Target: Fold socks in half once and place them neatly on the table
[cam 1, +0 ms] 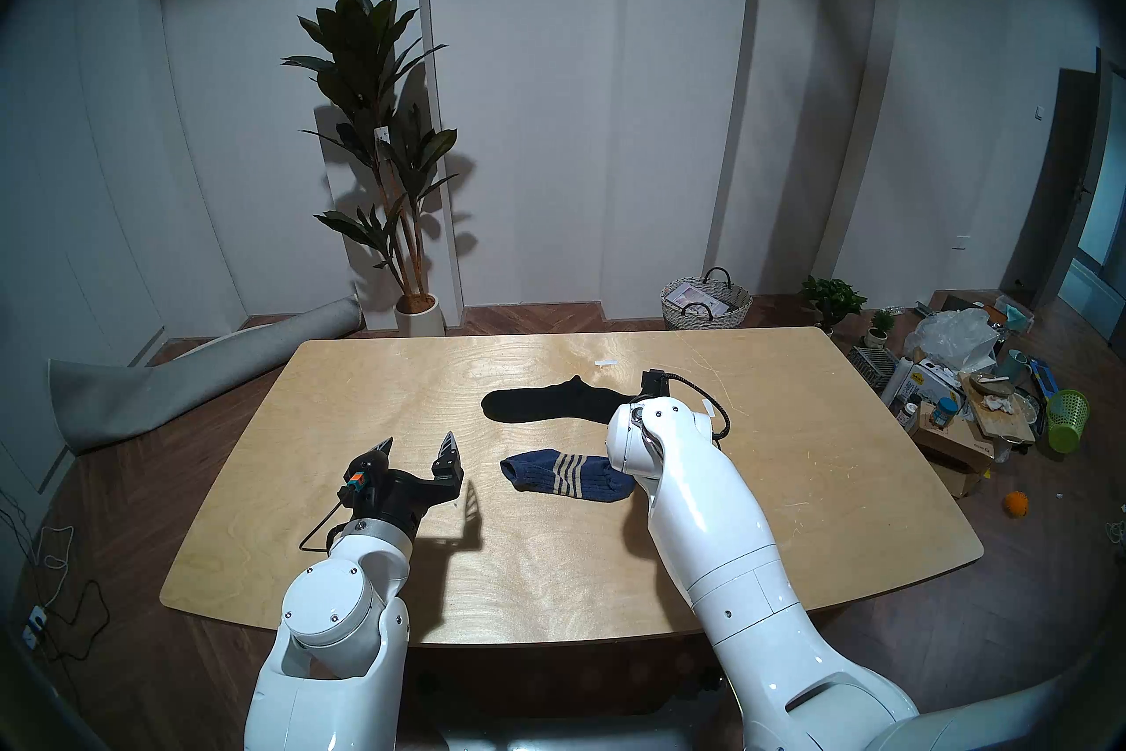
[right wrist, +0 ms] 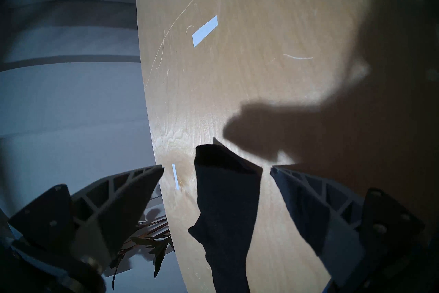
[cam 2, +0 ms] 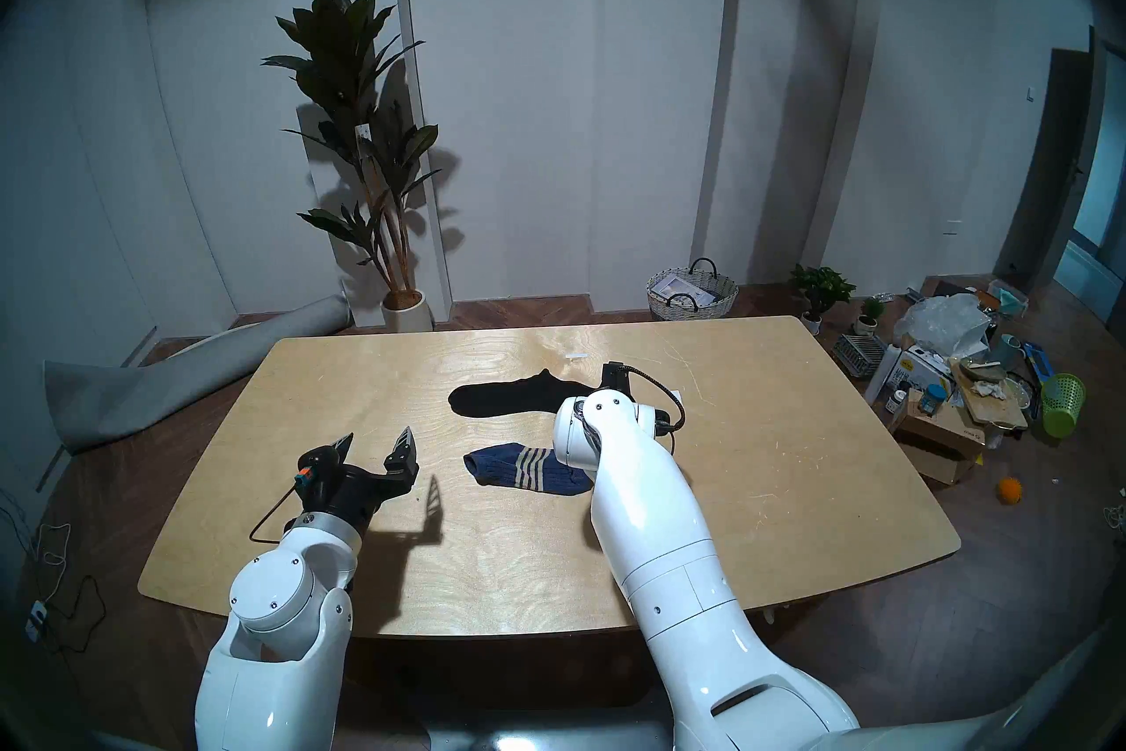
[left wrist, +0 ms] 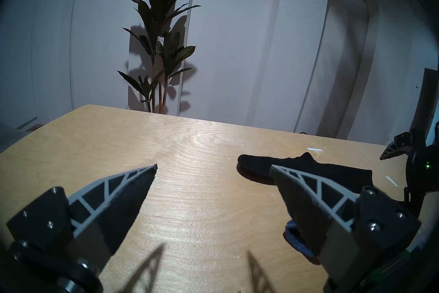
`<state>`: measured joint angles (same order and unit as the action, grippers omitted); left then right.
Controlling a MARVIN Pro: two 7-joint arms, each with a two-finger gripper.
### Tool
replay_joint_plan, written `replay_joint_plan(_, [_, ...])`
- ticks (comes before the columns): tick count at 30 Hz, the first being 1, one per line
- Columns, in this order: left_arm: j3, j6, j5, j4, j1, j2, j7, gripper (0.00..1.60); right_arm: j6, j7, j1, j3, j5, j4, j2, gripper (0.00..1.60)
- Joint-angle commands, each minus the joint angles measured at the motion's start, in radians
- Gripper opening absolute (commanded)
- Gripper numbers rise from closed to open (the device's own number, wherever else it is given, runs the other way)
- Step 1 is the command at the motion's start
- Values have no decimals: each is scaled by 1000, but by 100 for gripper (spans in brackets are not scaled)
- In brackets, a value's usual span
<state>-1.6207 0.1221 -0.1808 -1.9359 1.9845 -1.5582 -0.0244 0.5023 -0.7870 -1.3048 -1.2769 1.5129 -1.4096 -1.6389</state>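
Note:
The black sock (cam 1: 531,403) is lying thin and flat, so it will fold near its heel (cam 1: 577,384) while its toe stays in place when the robot brings the sock's open end over.
A plain black sock (cam 1: 548,401) lies flat and stretched out on the birch table (cam 1: 426,366), toe to the left. In front of it lies a navy sock with tan stripes (cam 1: 563,474), its right end hidden behind my right arm. My left gripper (cam 1: 420,440) hovers open and empty over bare wood, left of the navy sock (left wrist: 294,240). The head views hide my right gripper behind its wrist. In the right wrist view the right gripper (right wrist: 217,167) is open, one finger on each side of the black sock's (right wrist: 225,202) open end.
Small white tape strips (cam 1: 606,363) mark the table near the black sock. Beyond the far edge stand a potted plant (cam 1: 390,134) and a wicker basket (cam 1: 705,302). A rolled grey carpet (cam 1: 183,384) lies on the floor at left. Floor clutter (cam 1: 975,390) sits at right.

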Motion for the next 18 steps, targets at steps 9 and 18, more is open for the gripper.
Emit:
replay_joint_plan(9, [5,1,7,-7,-25,-6,22,160,10,56,70,17,-19,70,-11,160])
replay_joint_plan(18, [15,8,18,-6,-30,-12,44,160,-4,78,93,20,-12,142,-5,160])
